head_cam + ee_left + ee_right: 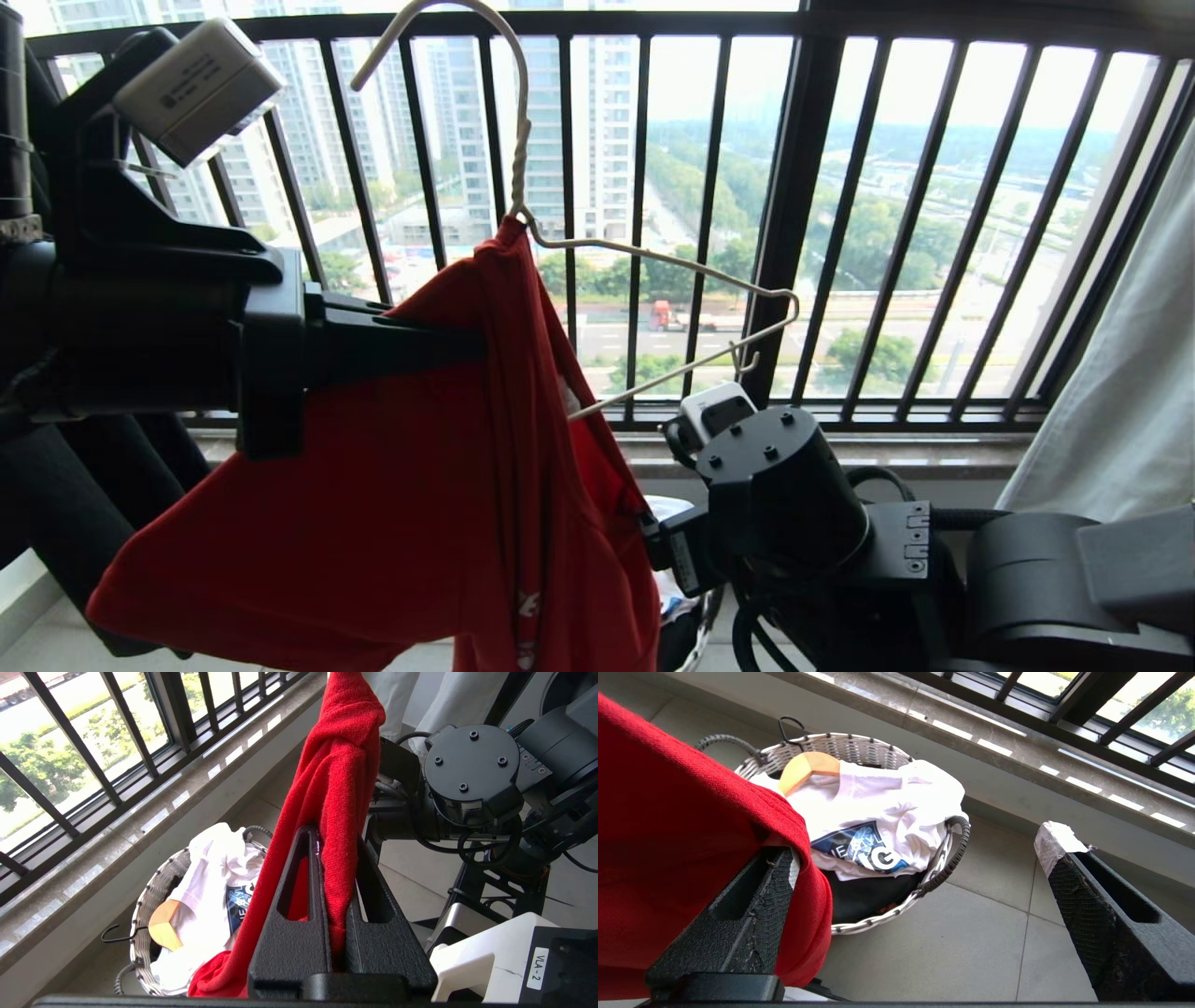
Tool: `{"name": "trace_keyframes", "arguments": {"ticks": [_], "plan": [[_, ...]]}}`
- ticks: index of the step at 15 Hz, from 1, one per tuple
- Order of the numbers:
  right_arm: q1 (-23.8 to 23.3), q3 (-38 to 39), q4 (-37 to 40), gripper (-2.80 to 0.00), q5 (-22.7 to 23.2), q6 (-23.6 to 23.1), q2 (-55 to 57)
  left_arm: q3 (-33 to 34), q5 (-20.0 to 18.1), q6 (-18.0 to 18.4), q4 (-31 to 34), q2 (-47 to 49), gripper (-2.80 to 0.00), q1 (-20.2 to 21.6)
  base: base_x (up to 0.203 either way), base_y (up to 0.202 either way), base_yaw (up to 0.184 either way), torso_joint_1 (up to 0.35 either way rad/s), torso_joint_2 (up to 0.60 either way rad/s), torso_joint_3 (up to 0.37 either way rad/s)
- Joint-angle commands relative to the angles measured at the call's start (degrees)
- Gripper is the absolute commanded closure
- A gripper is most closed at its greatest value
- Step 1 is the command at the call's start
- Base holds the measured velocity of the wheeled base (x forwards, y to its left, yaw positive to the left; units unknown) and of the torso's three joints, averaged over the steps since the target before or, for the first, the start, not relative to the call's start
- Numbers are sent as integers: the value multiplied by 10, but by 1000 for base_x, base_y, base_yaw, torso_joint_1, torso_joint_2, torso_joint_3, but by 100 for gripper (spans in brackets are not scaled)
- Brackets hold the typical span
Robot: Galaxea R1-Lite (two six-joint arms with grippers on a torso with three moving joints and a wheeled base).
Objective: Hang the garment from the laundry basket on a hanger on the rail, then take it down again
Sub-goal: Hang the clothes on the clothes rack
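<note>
The red garment's collar (611, 448) is gaping loosely around the hanger's lower wire (597, 405), so I expect it to slip over the hanger's free side when I pull it.
The red garment (401, 495) hangs bunched over the left half of the cream wire hanger (672, 266). The hanger's right shoulder is bare and its hook stands free near the top of the head view. My left gripper (476, 345) reaches in from the left and is shut on a thick fold of the garment (336, 774), seen between its fingers (299, 905). My right gripper (920, 849) is lower, at the garment's right edge, wide open. One of its fingers (752, 905) lies against the red cloth (668, 835) and the taped one (1057, 842) is free. The laundry basket (859, 744) stands on the floor below. The rail is out of view.
In the basket (154, 891) lie a white shirt with blue print (878, 807), a wooden hanger (808, 767) and a black garment (864, 896). The black barred window railing (794, 233) and a stone sill (1017, 760) are just behind. Pale cloth (1120, 373) hangs at the right.
</note>
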Motion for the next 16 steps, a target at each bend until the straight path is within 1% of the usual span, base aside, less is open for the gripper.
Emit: {"name": "trace_keyframes", "arguments": {"ticks": [1,2,5,6,7,11,14,15,16], "plan": [[-1,0,7,-280,-3,0,9,0,-2,0,0,0,0,0,0,0,0,0,0,0],[-4,-1,20,-280,-3,0,4,0,-2,0,0,0,0,0,0,0,0,0,0,0],[-6,-1,25,-280,-3,0,-4,0,-2,0,0,0,0,0,0,0,0,0,0,0],[-6,-1,25,-132,-3,0,-5,0,-2,0,0,0,0,0,0,0,0,0,0,0],[-6,-1,25,0,-3,0,-8,0,-2,0,0,0,0,0,0,0,0,0,0,0],[-13,-1,25,0,-3,-1,-8,0,-2,0,0,-1,0,0,0,0,0,0,0,0],[-39,-3,24,0,3,-6,-9,0,-2,-2,0,-4,0,0,0,0,0,0,0,0],[-60,-5,23,0,18,-10,-11,4,-3,-4,1,-11,0,0,0,0,0,0,0,0],[-80,-11,24,0,43,-11,-18,6,-3,-4,0,-10,0,0,0,0,0,0,0,0]]}}
